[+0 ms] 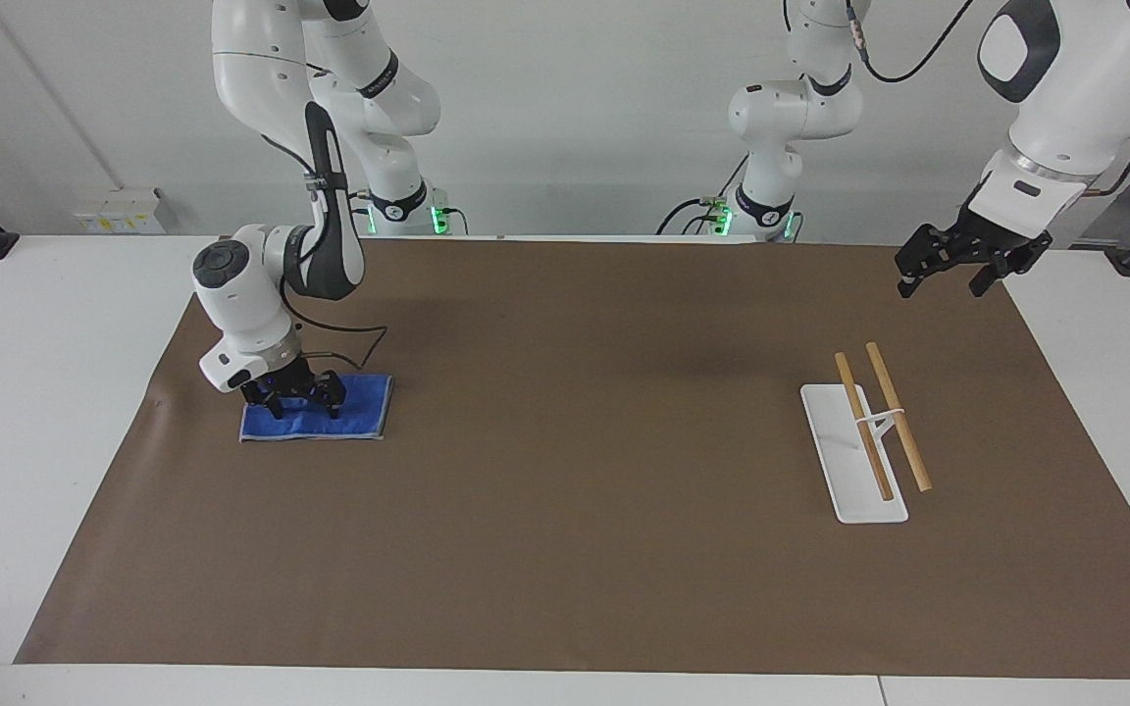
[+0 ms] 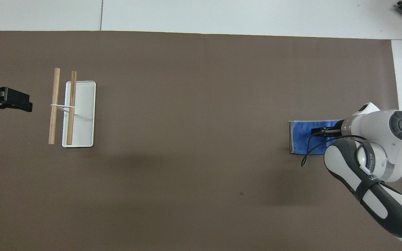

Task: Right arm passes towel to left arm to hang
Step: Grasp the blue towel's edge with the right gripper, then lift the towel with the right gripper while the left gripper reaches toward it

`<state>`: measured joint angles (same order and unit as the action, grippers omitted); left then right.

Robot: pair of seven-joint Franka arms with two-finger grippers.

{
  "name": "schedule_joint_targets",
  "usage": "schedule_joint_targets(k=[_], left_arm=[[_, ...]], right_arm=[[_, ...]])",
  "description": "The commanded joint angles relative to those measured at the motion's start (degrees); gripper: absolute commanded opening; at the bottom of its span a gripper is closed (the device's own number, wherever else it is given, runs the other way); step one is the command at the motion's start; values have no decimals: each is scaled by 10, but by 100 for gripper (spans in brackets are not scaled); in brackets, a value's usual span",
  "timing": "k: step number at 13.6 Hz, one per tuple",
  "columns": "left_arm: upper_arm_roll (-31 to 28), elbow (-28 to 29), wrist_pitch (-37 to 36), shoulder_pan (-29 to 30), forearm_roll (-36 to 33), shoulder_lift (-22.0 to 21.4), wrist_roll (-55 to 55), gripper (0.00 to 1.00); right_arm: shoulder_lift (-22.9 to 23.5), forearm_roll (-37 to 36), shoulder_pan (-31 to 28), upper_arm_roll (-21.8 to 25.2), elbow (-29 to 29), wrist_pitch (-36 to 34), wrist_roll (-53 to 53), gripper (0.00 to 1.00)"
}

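Note:
The blue towel (image 2: 302,138) will bunch up in the robot's right gripper and spread out limply when the gripper lifts it, because the hemmed edge (image 2: 291,137) lies thin and flat.
The blue towel (image 1: 361,408) lies flat and folded on the brown mat at the right arm's end of the table; it also shows in the overhead view (image 2: 300,136). My right gripper (image 1: 296,404) is down on the towel, open, with its fingertips spread on the cloth; my wrist hides part of the towel in the overhead view (image 2: 321,131). My left gripper (image 1: 950,269) waits in the air, open and empty, over the mat's edge at the left arm's end; it shows at the side of the overhead view (image 2: 10,104).
A white rack (image 1: 847,469) with two wooden rods (image 1: 898,417) stands on the mat at the left arm's end, also seen in the overhead view (image 2: 84,115). The brown mat (image 1: 575,441) covers most of the white table.

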<state>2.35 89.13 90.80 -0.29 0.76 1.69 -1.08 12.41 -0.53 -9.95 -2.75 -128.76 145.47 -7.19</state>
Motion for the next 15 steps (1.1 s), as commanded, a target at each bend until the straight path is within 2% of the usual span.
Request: schedule_joint_targets(k=[1, 2, 3, 4, 5, 7, 10, 13, 15], left_arm=[[-2, 24, 18, -6, -1, -17, -1, 100], [-2, 24, 18, -6, -1, -17, 2, 100], [-2, 24, 18, -6, -1, -17, 4, 100], [-2, 25, 18, -6, -1, -17, 6, 100], [-2, 25, 18, -6, -1, -17, 7, 100], [-2, 25, 18, -6, -1, -17, 7, 100], [-2, 25, 18, -5, -1, -17, 8, 100], [-2, 25, 18, -5, -1, -17, 9, 100], [-2, 26, 18, -6, -1, -17, 9, 100]], right_arm=[[-12, 4, -1, -2, -18, 13, -28, 69], [-12, 4, -1, -2, -18, 12, -27, 41], [-12, 4, -2, -2, -18, 11, -25, 19], [-12, 5, -2, -2, -17, 10, -24, 6], [-12, 5, -2, -2, -15, 9, -22, 1], [-25, 5, -1, -5, -13, 2, -7, 0], [-52, 40, 17, -28, 11, -71, 78, 0], [-74, 110, 74, -32, 59, -150, 163, 0], [-77, 118, 108, -34, 98, -192, 243, 0]])
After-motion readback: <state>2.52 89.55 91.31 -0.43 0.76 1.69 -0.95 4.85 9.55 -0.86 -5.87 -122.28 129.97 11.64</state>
